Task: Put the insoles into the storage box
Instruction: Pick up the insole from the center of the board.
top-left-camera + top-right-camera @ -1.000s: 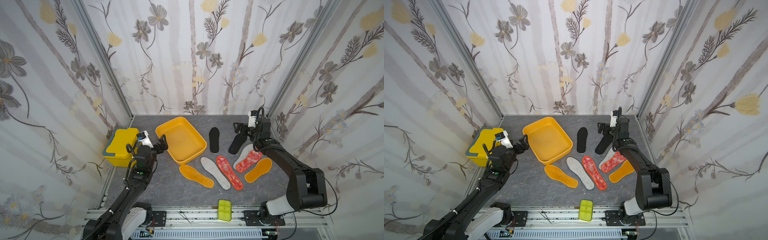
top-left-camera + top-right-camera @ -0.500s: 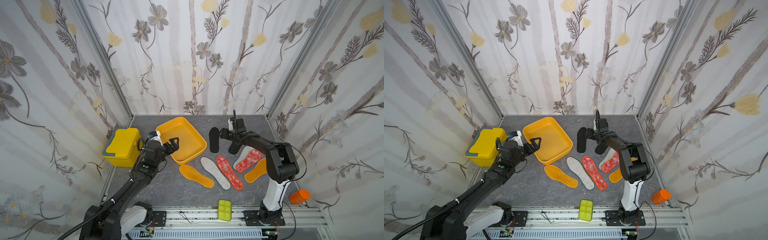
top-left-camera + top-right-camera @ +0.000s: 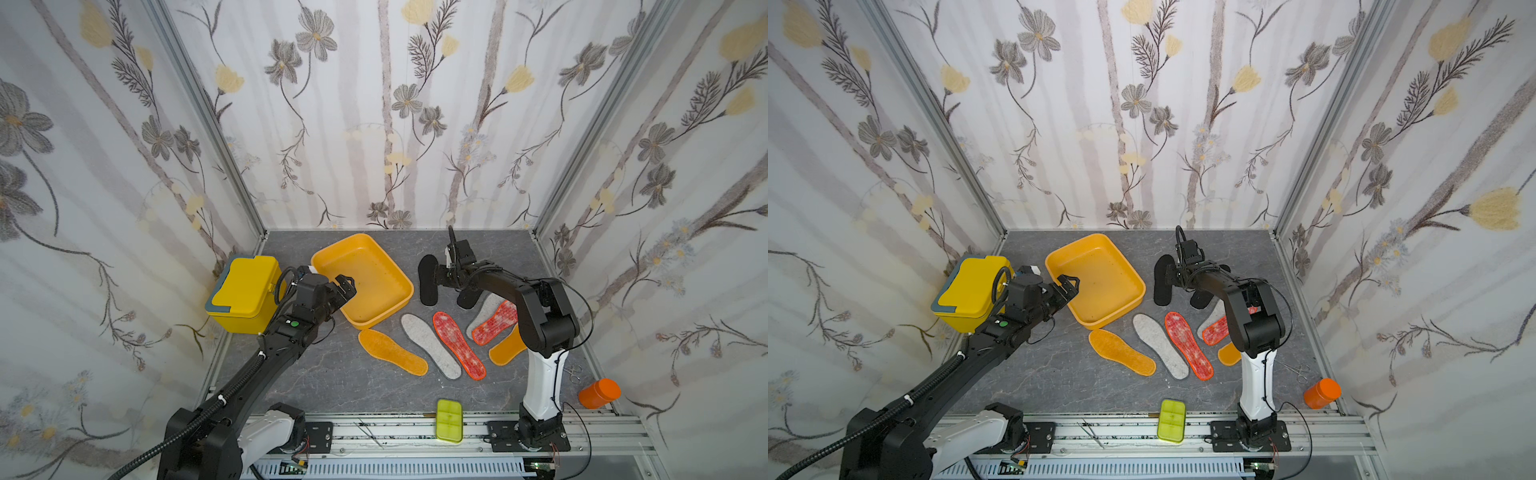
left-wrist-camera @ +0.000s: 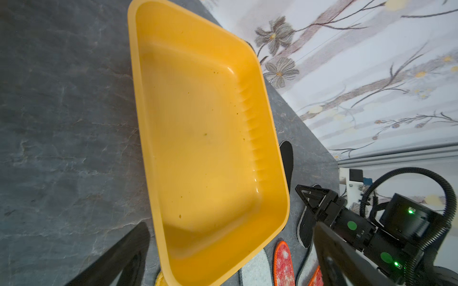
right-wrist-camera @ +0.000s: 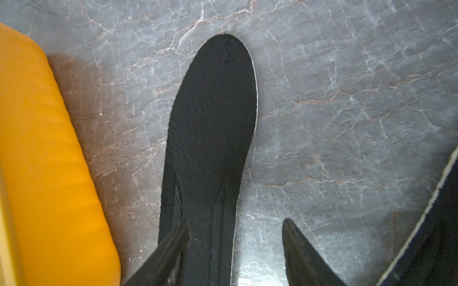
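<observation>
The black insole (image 3: 428, 280) is across the storage box from my left gripper, so my right gripper needs to pinch its edge (image 5: 234, 233) and bring it to my left gripper.
The storage box (image 3: 374, 278) (image 3: 1096, 282) (image 4: 205, 138), a shallow orange tray, lies empty at the back left. My left gripper (image 3: 345, 286) (image 4: 230, 230) hangs open over its near corner. A black insole (image 3: 428, 278) (image 5: 213, 123) lies flat right of the tray. My right gripper (image 3: 440, 278) (image 5: 235, 221) is low on it, open: one finger rests over the insole, the other over bare table beside its edge. A second black insole (image 3: 467, 297) lies just right. In front lie orange (image 3: 392, 352), grey (image 3: 430, 345) and red (image 3: 459, 345) insoles, with more (image 3: 496, 322) under the right arm.
A yellow lidded box (image 3: 245, 293) stands left of the tray, close behind my left arm. A lime-green case (image 3: 449, 420) sits at the front edge. An orange jar (image 3: 598, 392) and small forceps (image 3: 573, 372) are at the front right. Walls close in three sides.
My right gripper has swung left from the second black insole down onto the first, and its jaws have narrowed. My left gripper moved right to the tray's corner, then held.
</observation>
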Action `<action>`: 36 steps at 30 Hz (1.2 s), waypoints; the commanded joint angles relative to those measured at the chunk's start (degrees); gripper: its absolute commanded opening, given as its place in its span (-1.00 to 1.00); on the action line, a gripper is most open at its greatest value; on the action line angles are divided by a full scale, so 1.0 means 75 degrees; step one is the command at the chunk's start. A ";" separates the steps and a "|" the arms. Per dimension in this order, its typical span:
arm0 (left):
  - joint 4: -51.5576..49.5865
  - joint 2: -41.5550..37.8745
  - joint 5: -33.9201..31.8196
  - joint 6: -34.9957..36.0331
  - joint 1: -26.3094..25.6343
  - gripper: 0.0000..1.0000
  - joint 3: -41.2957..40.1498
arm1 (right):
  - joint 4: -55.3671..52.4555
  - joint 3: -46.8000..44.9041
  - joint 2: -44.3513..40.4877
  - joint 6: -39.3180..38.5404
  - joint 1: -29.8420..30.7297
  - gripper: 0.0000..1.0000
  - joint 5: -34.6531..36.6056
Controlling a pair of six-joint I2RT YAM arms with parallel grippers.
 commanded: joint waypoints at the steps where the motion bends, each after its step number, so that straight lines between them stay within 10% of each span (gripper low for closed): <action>1: -0.0283 0.0074 -0.0088 -0.0373 -0.0018 1.00 0.0098 | -0.0148 0.0001 0.0028 -0.0066 0.0028 0.16 0.0101; 13: -0.0175 -0.0190 -0.0865 -0.1475 -0.0075 1.00 -0.0080 | -0.0004 -0.0054 0.0140 0.0104 0.0148 0.10 -0.0242; 36: 0.1313 0.0306 0.0887 -0.0742 -0.0168 1.00 0.0145 | 0.0469 -0.0402 0.0256 0.0387 0.0276 -0.18 -0.0611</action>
